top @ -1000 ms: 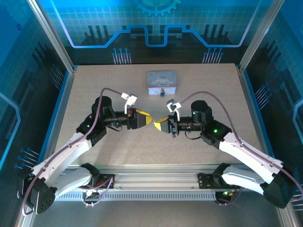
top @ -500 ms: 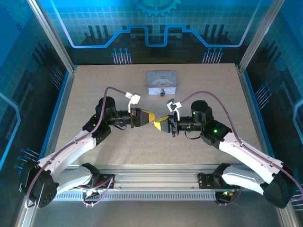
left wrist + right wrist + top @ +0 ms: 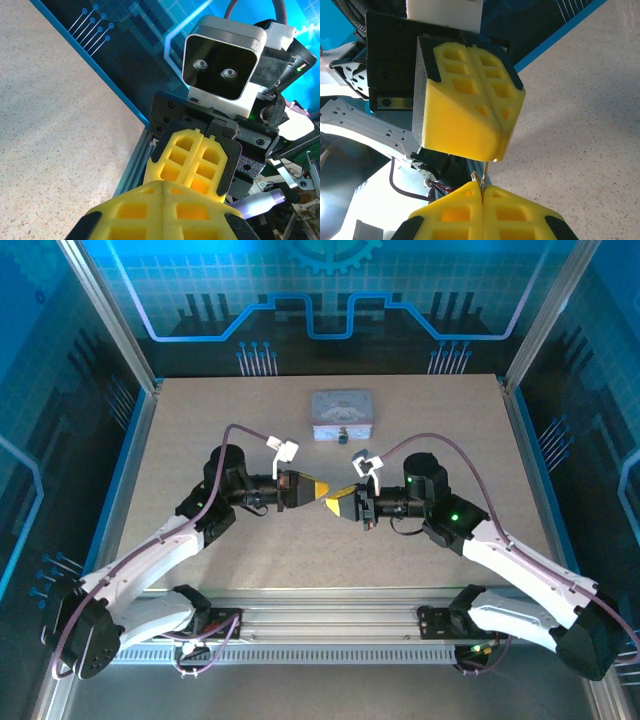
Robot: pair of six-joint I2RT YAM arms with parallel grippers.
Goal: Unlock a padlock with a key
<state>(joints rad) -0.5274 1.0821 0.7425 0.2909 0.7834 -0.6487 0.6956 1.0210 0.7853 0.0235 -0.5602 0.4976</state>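
The closed fingers of my left gripper already hold one end (image 3: 486, 166) of the key. So next my right gripper should open, let go of the key and back away, leaving it in my left gripper.
The key (image 3: 483, 178), a thin metallic sliver, sticks up from between the yellow fingertips of my right gripper (image 3: 482, 189), which is shut on it. Its free end reaches the tip of my left gripper (image 3: 491, 156), whose jaws are pressed together; I cannot tell whether they pinch the key. From above, the left gripper (image 3: 322, 488) and right gripper (image 3: 334, 502) meet tip to tip over mid-table. In the left wrist view my left gripper (image 3: 165, 186) faces the right gripper's fingers (image 3: 192, 160), and the key is hidden. The tiny dark padlock (image 3: 342, 433) sits at the tin's front edge.
The silver-grey tin box (image 3: 342, 410) stands at the back centre of the beige table (image 3: 200, 420), behind both grippers. Aluminium posts and blue panels enclose the sides and rear. A rail runs along the near edge by the arm bases.
My left gripper has shifted slightly right and back, closing the gap to the right gripper's tip, and its wrist has turned. The right arm has stayed put.
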